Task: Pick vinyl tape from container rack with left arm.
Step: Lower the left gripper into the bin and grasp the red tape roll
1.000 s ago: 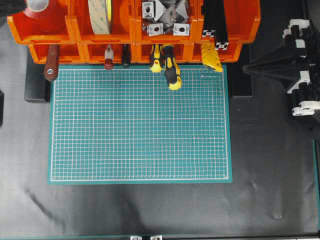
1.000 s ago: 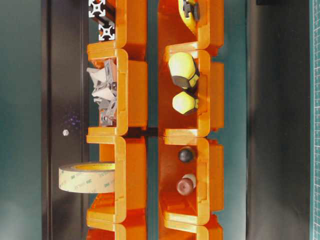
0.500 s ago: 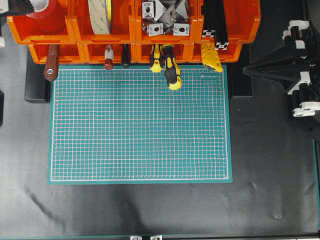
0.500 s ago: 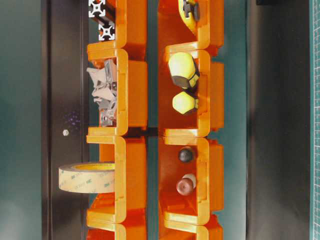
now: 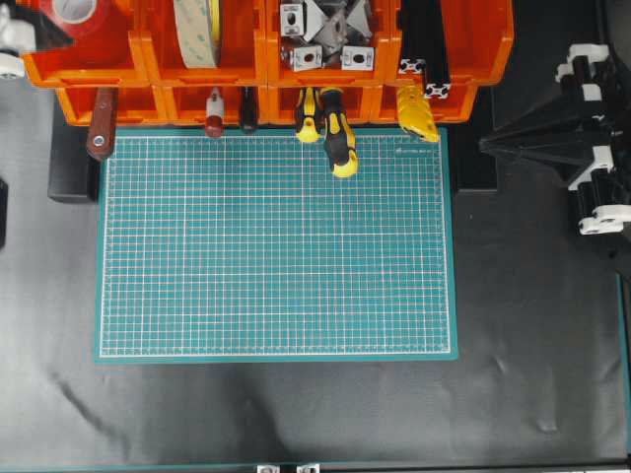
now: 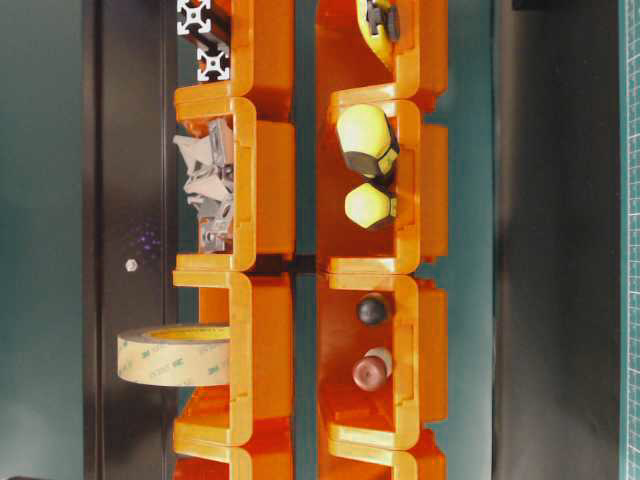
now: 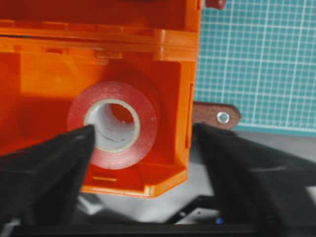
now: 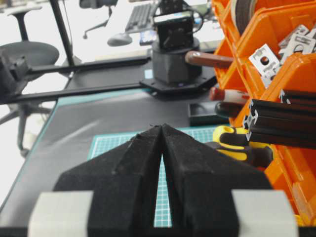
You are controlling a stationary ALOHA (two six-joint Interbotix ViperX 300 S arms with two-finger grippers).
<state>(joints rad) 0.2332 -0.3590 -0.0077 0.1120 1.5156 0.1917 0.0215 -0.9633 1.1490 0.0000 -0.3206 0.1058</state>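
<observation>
I see the white core (image 7: pixel 107 132) going far down below the red vinyl tape's top ring (image 5: pixel 92 22), so I expect another roll to be hidden underneath when I lift it.
The red vinyl tape (image 7: pixel 146 123) with a white core lies flat in the end upper bin of the orange container rack (image 7: pixel 98 39). In the overhead view the tape (image 5: pixel 59 22) is at the top left of the rack (image 5: pixel 266 69). My left gripper (image 7: pixel 144 129) is open and empty. One black finger (image 7: pixel 49 163) overlaps the tape's core edge. The other finger (image 7: pixel 237 163) is outside the bin's side wall. In the overhead view the left gripper (image 5: pixel 44 28) is at the bin's left end. My right gripper (image 8: pixel 162 126) is shut and empty, parked at the right (image 5: pixel 485 141).
A cream tape roll (image 5: pixel 197 30), metal brackets (image 5: pixel 325 34) and black extrusions (image 5: pixel 424 39) fill the other upper bins. A brown-handled tool (image 5: pixel 101 123), yellow screwdrivers (image 5: pixel 335 128) and a yellow cutter (image 5: pixel 417 113) stick out of the lower bins over the green mat (image 5: pixel 276 246).
My left gripper has come further into the overhead view at the top left, down beside the tape bin. The right arm has barely shifted.
</observation>
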